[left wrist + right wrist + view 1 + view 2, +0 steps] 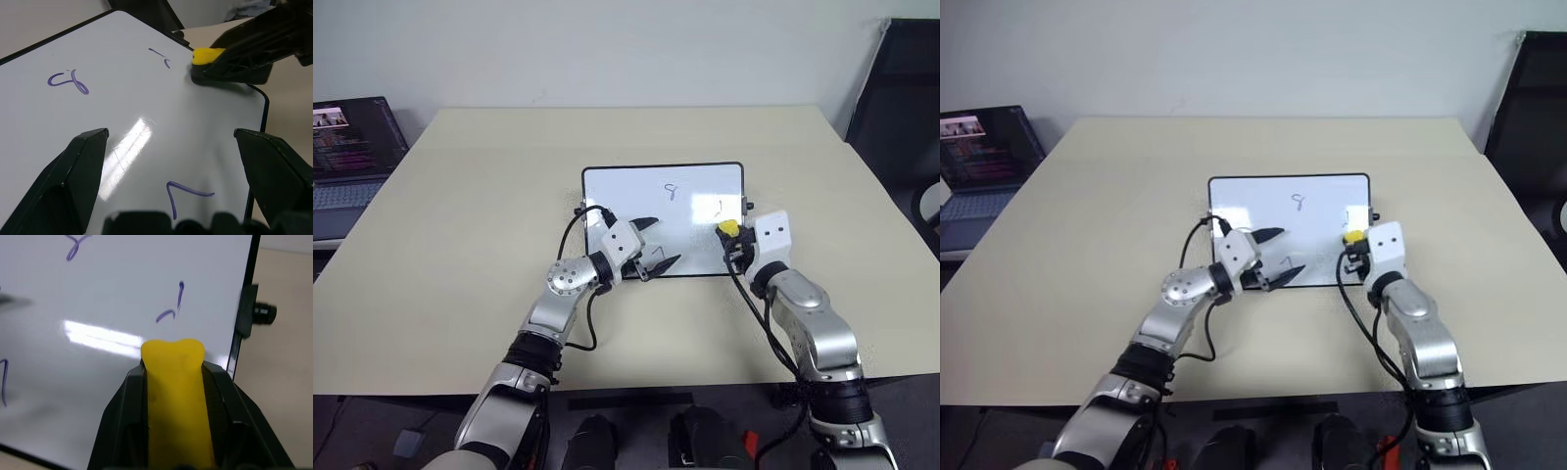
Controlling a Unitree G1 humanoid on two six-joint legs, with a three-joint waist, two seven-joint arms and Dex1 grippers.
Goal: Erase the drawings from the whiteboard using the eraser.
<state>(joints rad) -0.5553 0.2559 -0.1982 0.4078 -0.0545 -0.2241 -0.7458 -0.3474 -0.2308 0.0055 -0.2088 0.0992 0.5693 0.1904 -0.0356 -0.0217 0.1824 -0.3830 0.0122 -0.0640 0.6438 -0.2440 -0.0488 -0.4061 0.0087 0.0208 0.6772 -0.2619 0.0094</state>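
Observation:
The eraser's tip (727,227) is on the near side of the hook's purple strokes, so next my right gripper pushes back over the hook (720,208) before wiping the loop.
The whiteboard (626,191) lies flat in the middle of the table. It bears three small drawings: a loop (672,191), a hook (718,208) near its right side and an angled stroke (183,193) by its near edge. My right gripper (732,241) is shut on the yellow eraser (728,227), whose tip rests over the board's right part just short of the hook (173,306). Over the board's near left part, my left gripper (666,241) is open and holds nothing, with the angled stroke between its fingers.
An open laptop (347,147) sits at the table's far left edge. A black chair (901,88) stands beyond the right side. A black knob (264,312) sticks out from the board's right frame. Bare beige table (480,215) surrounds the board.

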